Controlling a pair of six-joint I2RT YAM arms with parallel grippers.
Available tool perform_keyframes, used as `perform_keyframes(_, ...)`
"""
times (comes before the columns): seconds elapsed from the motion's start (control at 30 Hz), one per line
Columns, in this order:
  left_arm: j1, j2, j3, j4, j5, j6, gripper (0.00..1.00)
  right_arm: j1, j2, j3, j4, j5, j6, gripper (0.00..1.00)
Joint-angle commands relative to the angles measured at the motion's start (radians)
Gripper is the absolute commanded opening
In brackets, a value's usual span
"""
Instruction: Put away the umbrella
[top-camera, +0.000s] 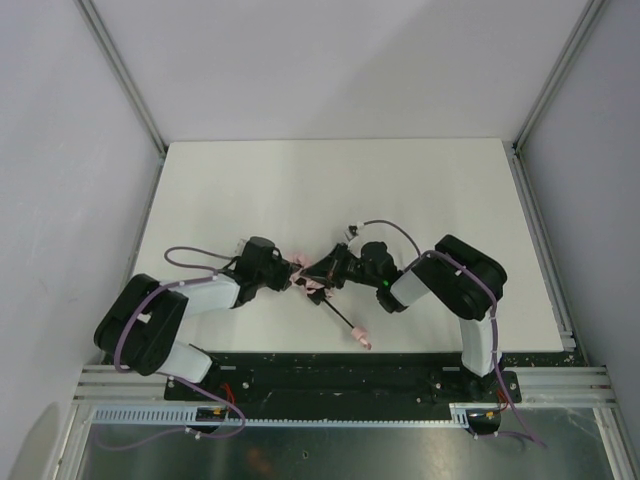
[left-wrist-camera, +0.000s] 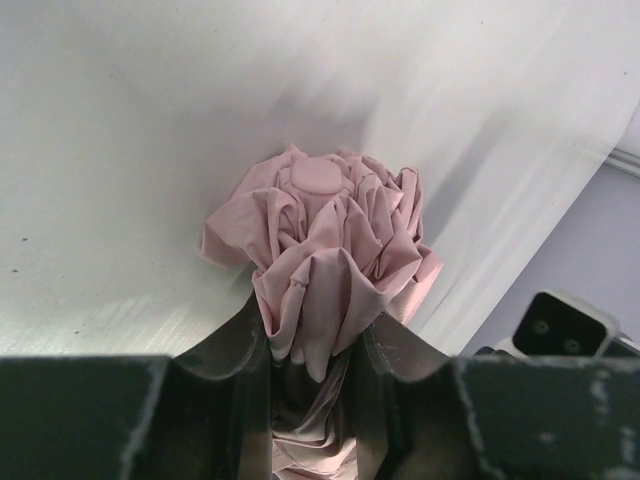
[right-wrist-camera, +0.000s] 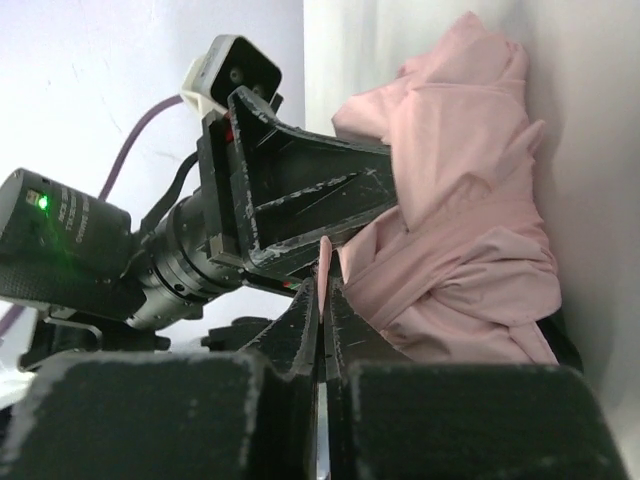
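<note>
My left gripper's finger is in the way ahead of the umbrella's pink strip. My right gripper should go around on the umbrella's stem side to wrap the fabric bundle.
The umbrella is a pale pink bundle of folded fabric at the table's middle front. Its slim black shaft runs down-right to a small pink handle. My left gripper is shut on the gathered fabric, with the round cap end sticking out beyond its fingers. My right gripper comes in from the other side and is shut on a thin pink strip of the umbrella, strap or fabric edge I cannot tell. The fabric bundle lies just to the right of its jaws.
The white table is walled by pale panels with metal rails at left, right and back. The left gripper's body and its camera are very close to my right gripper. The right wrist camera shows in the left wrist view.
</note>
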Motion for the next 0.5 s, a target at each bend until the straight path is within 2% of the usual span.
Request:
perform_keyframes(0.0,0.019,0.067,-0.038,-0.157,-0.180,-0.023,0.00,0.144,-0.136,0.008,0.236,-0.355,-0.102,0.00)
perform_keyframes(0.23,0.009,0.066,-0.030,-0.161,-0.169,-0.017,0.00,0.186,-0.142,0.018,-0.065,-0.399,-0.362,0.00)
perform_keyframes(0.47,-0.003,0.085,-0.005,-0.173,-0.144,-0.007,0.00,0.244,-0.133,0.082,-0.444,-0.270,-0.707,0.00)
